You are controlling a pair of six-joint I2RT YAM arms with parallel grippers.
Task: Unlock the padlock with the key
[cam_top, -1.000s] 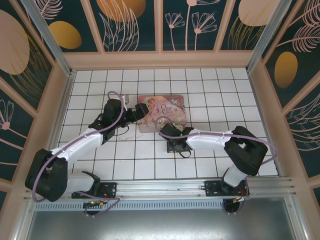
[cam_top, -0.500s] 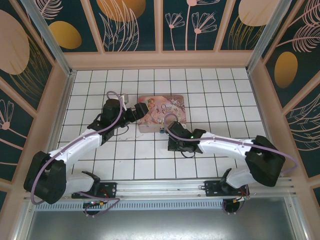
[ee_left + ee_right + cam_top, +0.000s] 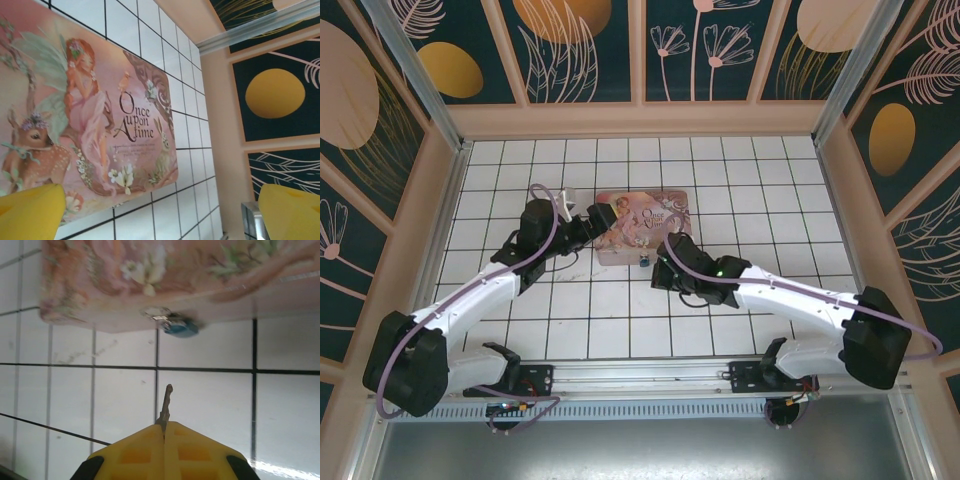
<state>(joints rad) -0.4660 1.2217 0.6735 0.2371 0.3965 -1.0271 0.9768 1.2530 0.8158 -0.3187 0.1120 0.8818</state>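
Observation:
The key's blade is tilted in my right gripper as it faces the padlock. I should move outward and hand the key to my left gripper over the tin.
The tiny padlock has a blue body and a silvery shackle. It hangs at the front edge of the pink picture tin; from above the padlock is a blue speck. My right gripper is shut on the key, whose blade sticks out toward the padlock, a short way off from it. In the top view the right gripper sits just right of the padlock. My left gripper is open, its yellow fingers wide apart at the tin's left end, with nothing between them.
The tin lies in the middle of the white tiled table. Wooden walls with painted panels close in the table on three sides. A metal rail with both arm bases runs along the near edge.
The right arm has stretched out and carried the key up toward the tin's front edge, close to the padlock. The left arm has shifted only slightly.

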